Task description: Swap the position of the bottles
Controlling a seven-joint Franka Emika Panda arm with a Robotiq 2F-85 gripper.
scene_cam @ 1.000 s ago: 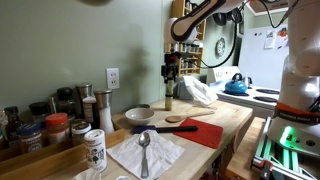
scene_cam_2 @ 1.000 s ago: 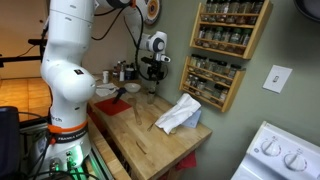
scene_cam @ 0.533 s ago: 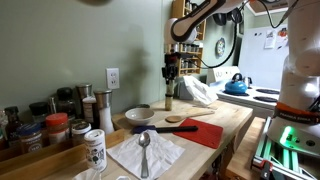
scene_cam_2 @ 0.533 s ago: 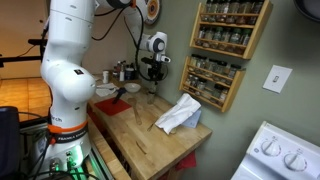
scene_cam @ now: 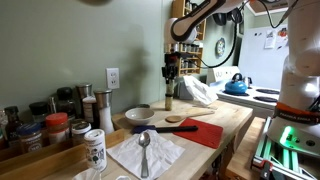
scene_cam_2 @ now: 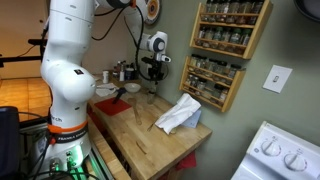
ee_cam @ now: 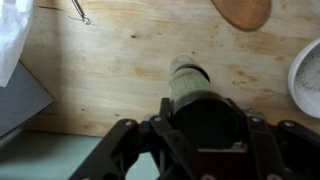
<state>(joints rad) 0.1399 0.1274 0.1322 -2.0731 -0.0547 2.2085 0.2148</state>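
The other bottle takes up the spot under the bottle in the robot's gripper, so the gripper should first put its bottle down on the open wood (scene_cam: 187,109) near the wooden spoon.
Two bottles, one stacked on the other, stand on the wooden counter (scene_cam: 235,120) by the wall, right of the white bowl (scene_cam: 138,115). My gripper (scene_cam: 170,72) reaches down over the upper bottle and is shut on its upper part. In the wrist view the upper bottle (ee_cam: 188,76) sits between the black fingers of my gripper (ee_cam: 205,118), its foot on the lower bottle. In an exterior view the gripper (scene_cam_2: 152,72) hides only the top of the upper bottle. Another slim dark-topped bottle (scene_cam: 103,109) stands left of the bowl, near the wall outlet.
A wooden spoon (scene_cam: 180,121) and a red cloth (scene_cam: 205,132) lie right of the bowl. A napkin with a metal spoon (scene_cam: 145,152), a white shaker (scene_cam: 95,150) and spice jars (scene_cam: 57,128) fill the near end. A crumpled white cloth (scene_cam_2: 180,115) lies beyond the bottles.
The fingers have closed in on the upper bottle. The arm, the bottles and everything else on the counter stay where they were.
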